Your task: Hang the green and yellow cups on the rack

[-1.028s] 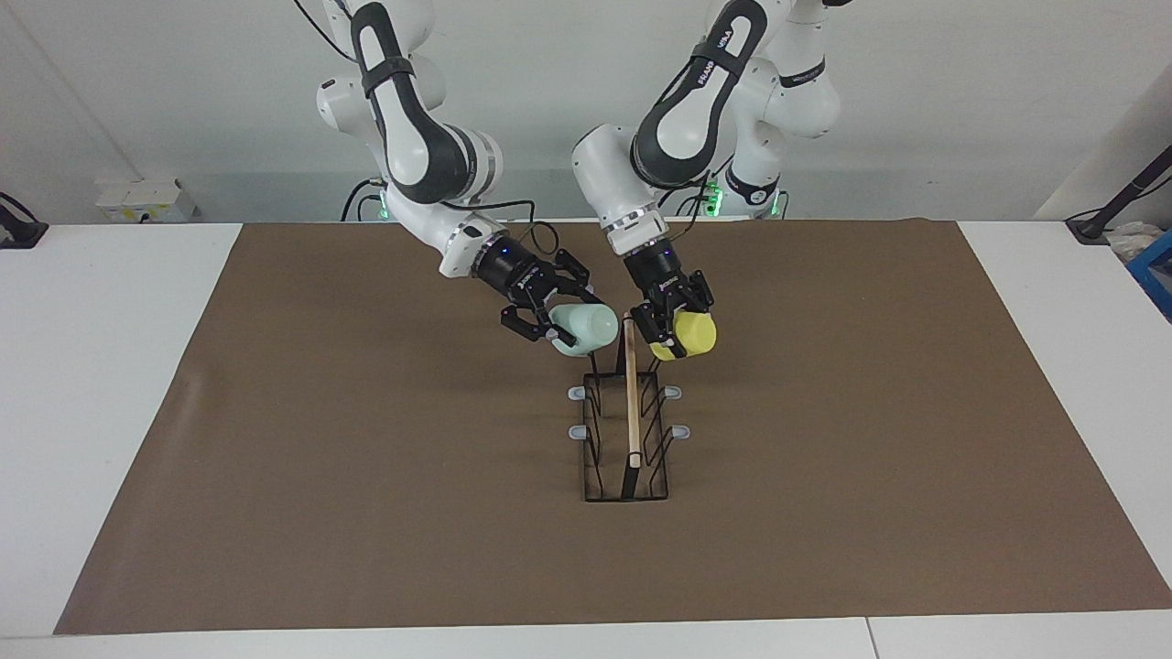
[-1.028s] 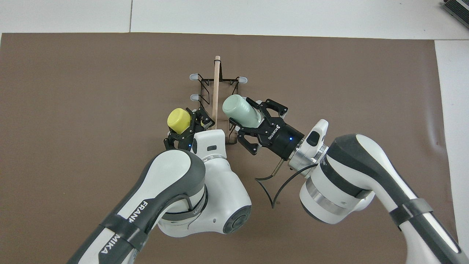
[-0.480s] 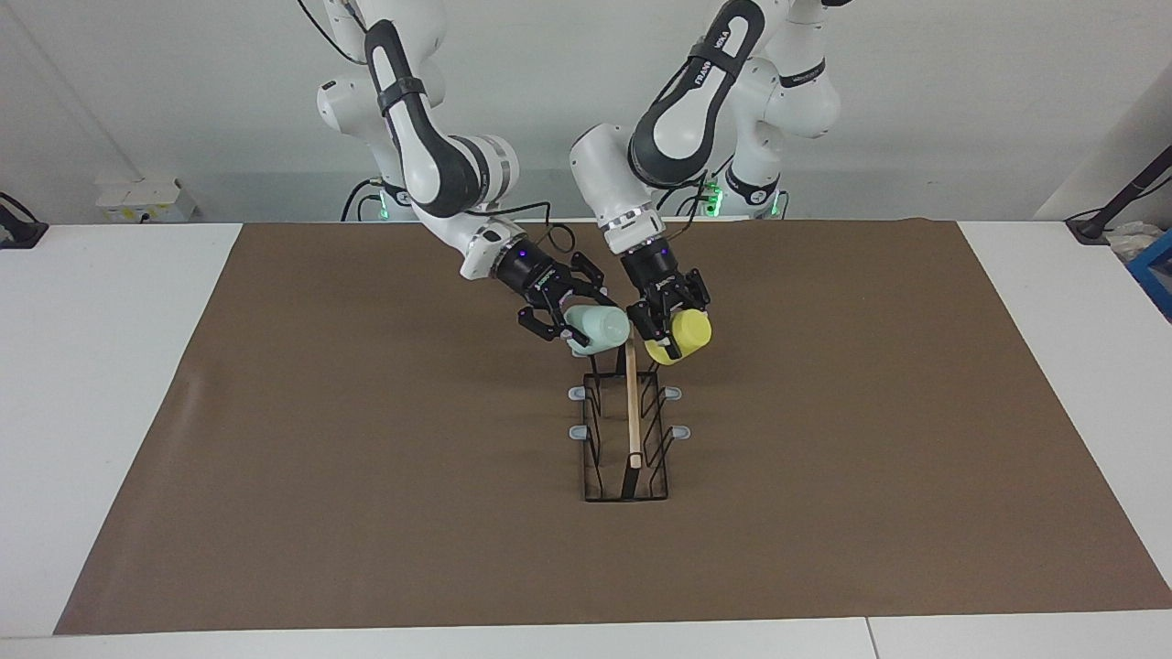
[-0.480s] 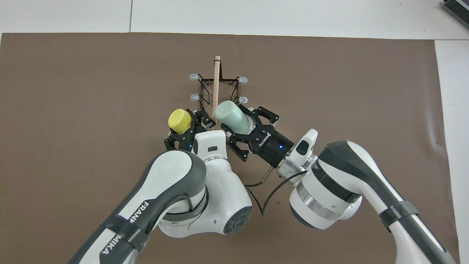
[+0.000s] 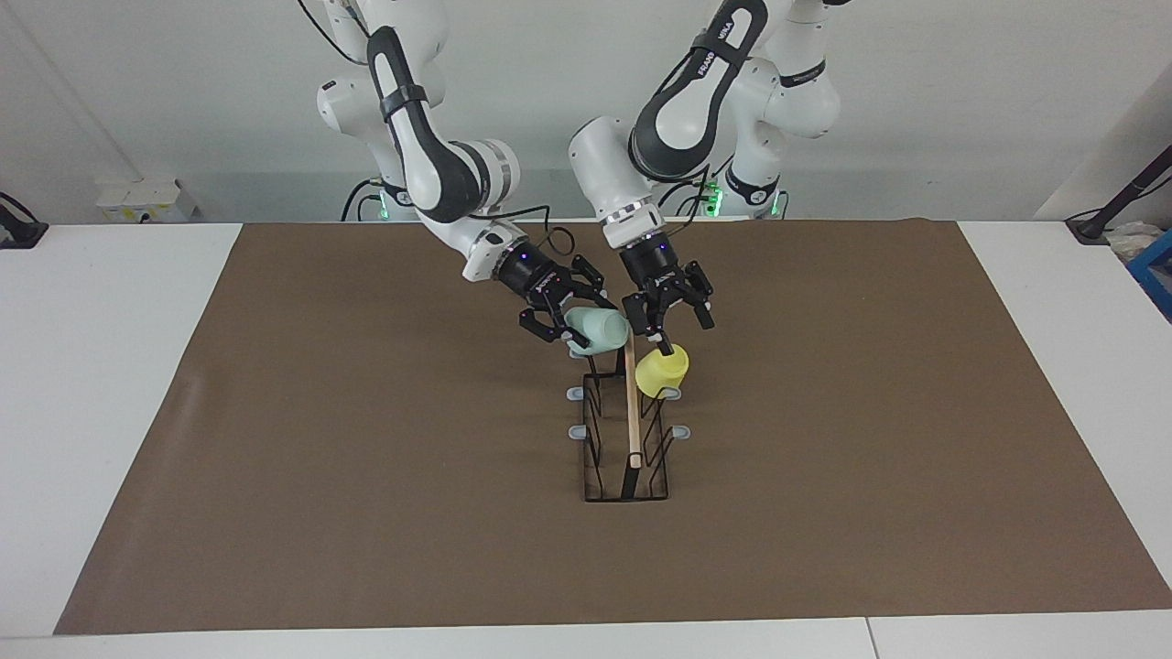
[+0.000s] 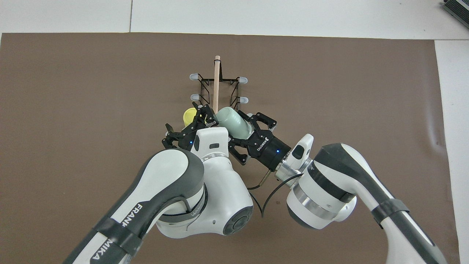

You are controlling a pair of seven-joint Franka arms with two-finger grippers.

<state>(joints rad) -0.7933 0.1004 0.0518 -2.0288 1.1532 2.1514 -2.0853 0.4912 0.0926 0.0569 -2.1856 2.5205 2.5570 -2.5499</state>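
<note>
Next, my right gripper pulls the cup back and turns it opening down onto its peg (image 5: 578, 355), because it is holding the green cup tilted (image 5: 627, 334) against the wooden rod.
The black wire rack (image 5: 626, 458) (image 6: 220, 84), with a wooden rod (image 5: 632, 412) along its top, stands mid-table. The yellow cup (image 5: 661, 372) (image 6: 189, 116) rests tilted, mouth down, on the rack's end nearest the robots, on the left arm's side. My left gripper (image 5: 679, 331) (image 6: 187, 123) hangs open just above it, its fingers clear of the cup. My right gripper (image 5: 586, 331) (image 6: 243, 125) is shut on the pale green cup (image 5: 600, 329) (image 6: 232, 120). It holds the cup on its side over the same end of the rack, close against the rod.
A brown mat (image 5: 366, 458) covers the white table (image 5: 92, 366). Several grey-tipped prongs (image 5: 577, 431) stick out bare from the rack's sides. A blue box (image 5: 1158, 275) lies at the table's edge toward the left arm's end.
My left gripper opened and let go of the yellow cup, which dropped onto the rack. My right gripper carried the green cup in closer to the rod.
</note>
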